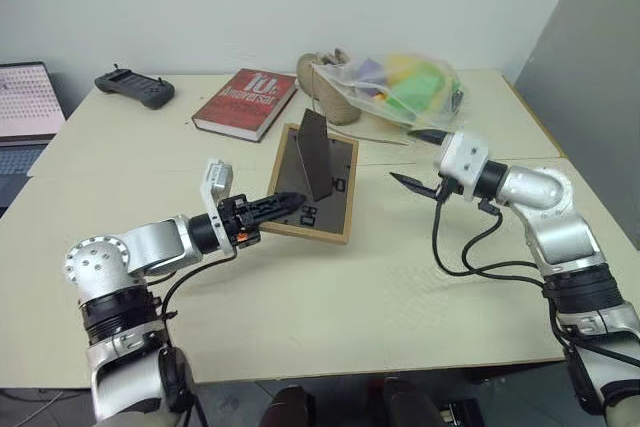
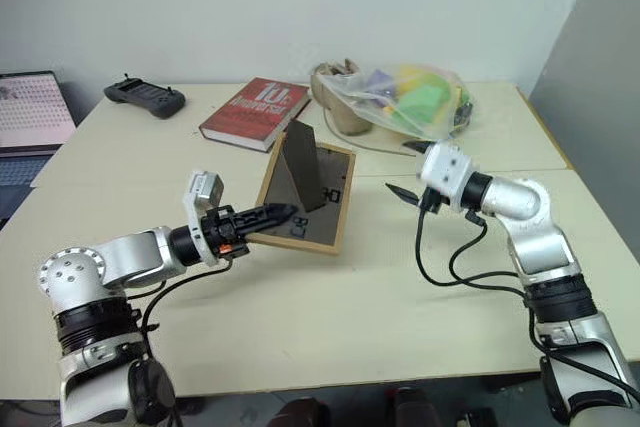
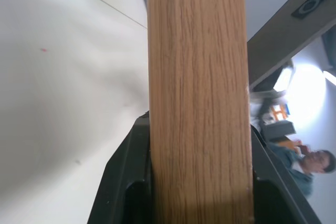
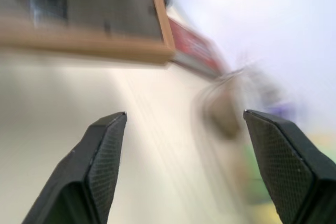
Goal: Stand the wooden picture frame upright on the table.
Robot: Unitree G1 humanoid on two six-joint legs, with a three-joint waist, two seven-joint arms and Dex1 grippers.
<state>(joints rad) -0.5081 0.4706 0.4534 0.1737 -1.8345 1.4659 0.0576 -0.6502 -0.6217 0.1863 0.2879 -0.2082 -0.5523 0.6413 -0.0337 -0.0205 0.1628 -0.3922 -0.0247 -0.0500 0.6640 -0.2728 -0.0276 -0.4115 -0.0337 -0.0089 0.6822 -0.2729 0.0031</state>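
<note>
The left gripper holds the back-up frame only at its near corner point(image 1: 273, 227), so the robot's right gripper should grip the opposite border point(image 1: 352, 187) before the left gripper opens and backs away.
The wooden picture frame point(image 1: 340, 175) is held back-up in the air above the middle of the table point(image 1: 130, 167), its dark easel stand point(image 1: 315, 152) sticking up from the back panel. My left gripper point(image 1: 290, 201) is shut on the frame's near left border. In the left wrist view the light wood edge point(image 3: 197, 103) fills the gap between the black fingers point(image 3: 126, 182). To the right of the frame my right gripper point(image 1: 405, 155) hovers open and holds nothing. The right wrist view looks between its spread fingers point(image 4: 100, 161) toward the frame's corner point(image 4: 84, 43).
A red book point(image 1: 245, 102) lies just behind the frame. A beige drawstring pouch point(image 1: 330, 82) and a clear bag of colourful items point(image 1: 400, 87) sit at the back right, a black controller point(image 1: 135, 87) at the back left. A laptop point(image 1: 25, 102) stands off the left edge.
</note>
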